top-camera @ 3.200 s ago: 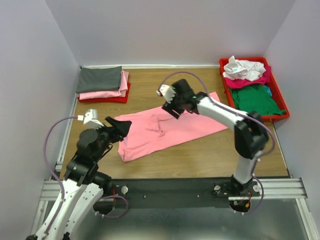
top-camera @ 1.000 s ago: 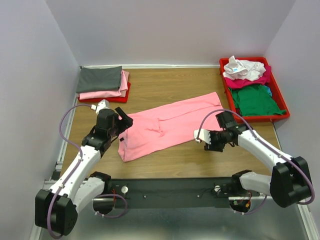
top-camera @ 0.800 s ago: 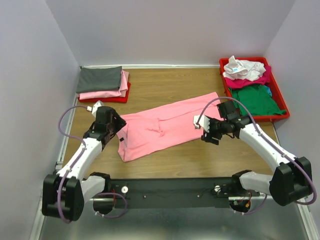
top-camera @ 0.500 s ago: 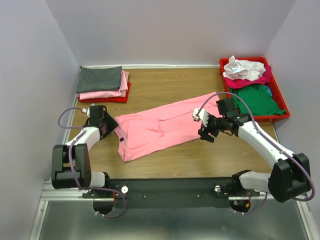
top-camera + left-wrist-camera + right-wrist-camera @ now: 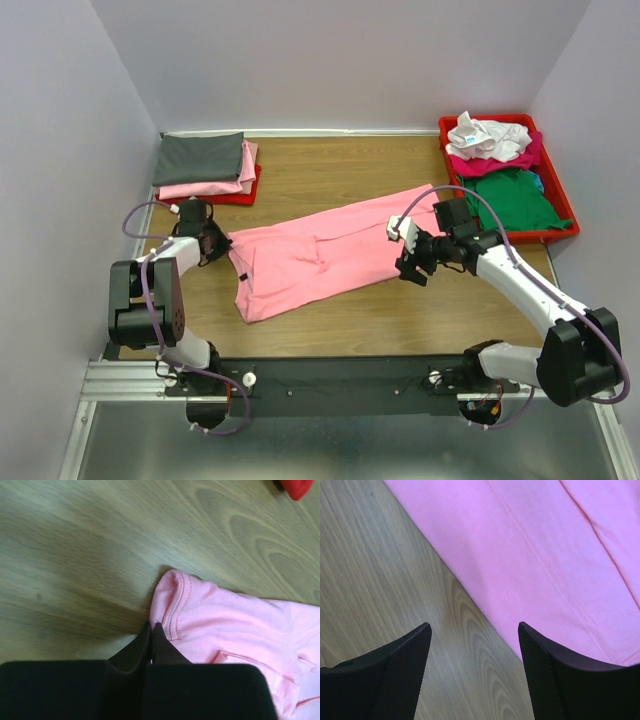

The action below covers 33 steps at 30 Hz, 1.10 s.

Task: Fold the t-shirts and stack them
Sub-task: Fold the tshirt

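Observation:
I can see the pink t-shirt lying at a slant, its collar end (image 5: 243, 274) at my left gripper, so I should next turn the shirt so that its hem end comes back toward my base.
A light pink t-shirt (image 5: 330, 250) lies spread diagonally across the middle of the wooden table. At its left corner, my left gripper (image 5: 216, 243) is low on the table. In the left wrist view that gripper (image 5: 151, 626) is shut, its tips pinching the stitched corner at the collar end of the pink t-shirt (image 5: 225, 625). My right gripper (image 5: 408, 263) hovers over the shirt's lower right edge. In the right wrist view it (image 5: 473, 625) stands open, one finger over bare wood, the other over the pink t-shirt (image 5: 545, 545), with nothing held.
At the back left a folded dark grey tee (image 5: 198, 158) and a pink one (image 5: 205, 187) are stacked on a red tray (image 5: 240, 197). A red tray (image 5: 520, 236) at the back right holds white, magenta and green tees. Walls close in on both sides.
My left gripper has swung back and left to the shirt's corner and shut on it. My right gripper has moved across to the shirt's lower right edge and stayed open.

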Tool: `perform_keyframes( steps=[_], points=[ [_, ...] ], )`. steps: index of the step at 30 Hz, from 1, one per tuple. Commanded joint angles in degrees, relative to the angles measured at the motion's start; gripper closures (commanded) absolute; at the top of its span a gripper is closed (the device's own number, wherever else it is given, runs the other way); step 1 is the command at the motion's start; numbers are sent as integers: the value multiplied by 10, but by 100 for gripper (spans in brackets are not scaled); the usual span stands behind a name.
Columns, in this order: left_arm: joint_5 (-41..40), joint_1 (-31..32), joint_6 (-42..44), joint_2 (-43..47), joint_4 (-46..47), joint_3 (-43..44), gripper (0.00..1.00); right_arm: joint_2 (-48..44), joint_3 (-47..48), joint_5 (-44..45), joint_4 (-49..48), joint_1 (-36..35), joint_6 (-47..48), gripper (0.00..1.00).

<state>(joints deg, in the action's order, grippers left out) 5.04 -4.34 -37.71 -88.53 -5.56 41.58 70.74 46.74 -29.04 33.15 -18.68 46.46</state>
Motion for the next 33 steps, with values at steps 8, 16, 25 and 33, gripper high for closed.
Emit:
perform_keyframes(
  steps=[8,16,25,33],
  points=[
    [-45,-113,79,-65,-102,120,100,37,3,16,-9,2,15,22],
    [-30,-120,130,-43,-128,168,43,76,-23,55,-46,2,158,21],
    [-7,-125,136,171,-123,151,23,179,34,118,-85,1,197,18],
    [44,-123,173,289,-102,89,2,236,38,148,-84,-4,201,57]
  ],
)
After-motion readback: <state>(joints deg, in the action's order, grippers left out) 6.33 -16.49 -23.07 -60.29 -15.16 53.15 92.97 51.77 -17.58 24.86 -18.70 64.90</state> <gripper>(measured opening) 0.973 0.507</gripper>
